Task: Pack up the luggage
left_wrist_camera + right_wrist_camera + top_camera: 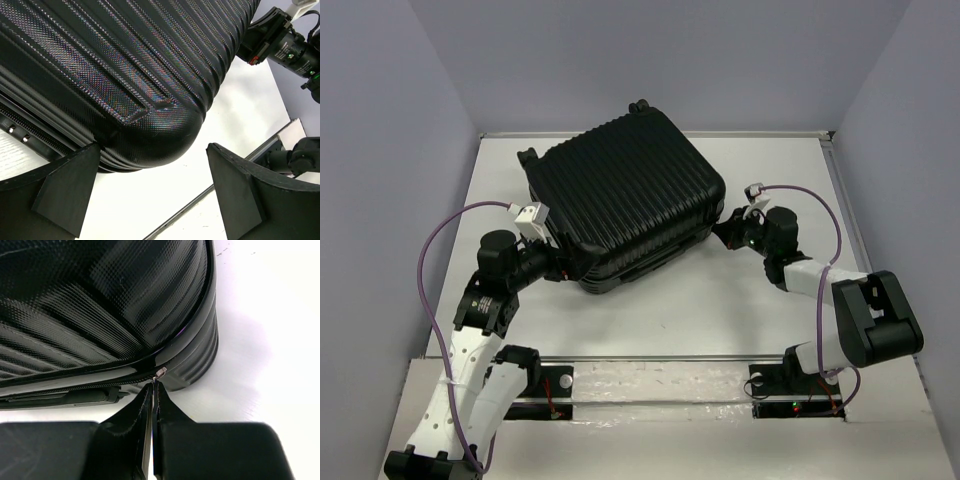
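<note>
Next, my right gripper turns the luggage straight by the zipper pull while my left gripper braces its near corner (603, 283), because the luggage lies crooked (658, 260) to the near rail.
The luggage (625, 205), a black ribbed hard-shell suitcase, lies flat and closed on the white table, its wheels at the far edge. My left gripper (563, 266) is open at its near left corner; in the left wrist view one finger (65, 187) touches the shell's rounded corner (150, 135). My right gripper (728, 232) is at the suitcase's right corner. In the right wrist view its fingers (137, 415) are pressed together on the small metal zipper pull (160, 373) of the seam (100, 382).
The white table (720, 300) has grey walls on the left, right and back. A metal rail (660, 357) runs along its near edge. The right arm's body (865, 315) stands to the right of the suitcase.
</note>
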Controlling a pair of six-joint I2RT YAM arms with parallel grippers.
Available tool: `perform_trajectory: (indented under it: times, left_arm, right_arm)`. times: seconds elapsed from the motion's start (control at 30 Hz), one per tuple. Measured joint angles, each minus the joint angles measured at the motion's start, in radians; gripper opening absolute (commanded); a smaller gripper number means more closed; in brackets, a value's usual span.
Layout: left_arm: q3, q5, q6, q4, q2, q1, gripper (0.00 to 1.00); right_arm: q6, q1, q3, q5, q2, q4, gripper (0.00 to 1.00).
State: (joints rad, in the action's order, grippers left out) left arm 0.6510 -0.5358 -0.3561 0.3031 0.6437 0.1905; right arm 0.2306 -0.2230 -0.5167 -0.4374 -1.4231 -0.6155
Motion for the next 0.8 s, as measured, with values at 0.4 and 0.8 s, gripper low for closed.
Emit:
perform_trajectory:
  times: [0.4, 0.8]
  left_arm:
    - [-0.004, -0.010, -0.025, -0.021, -0.006, 0.010, 0.99]
    - [0.003, 0.029, -0.020, 0.040, -0.062, 0.026, 0.99]
  right_arm:
    - [0.005, -0.001, 0.015, 0.038, 0.055, 0.026, 0.10]
    - [-0.014, -0.014, -0.018, 0.091, 0.050, 0.070, 0.40]
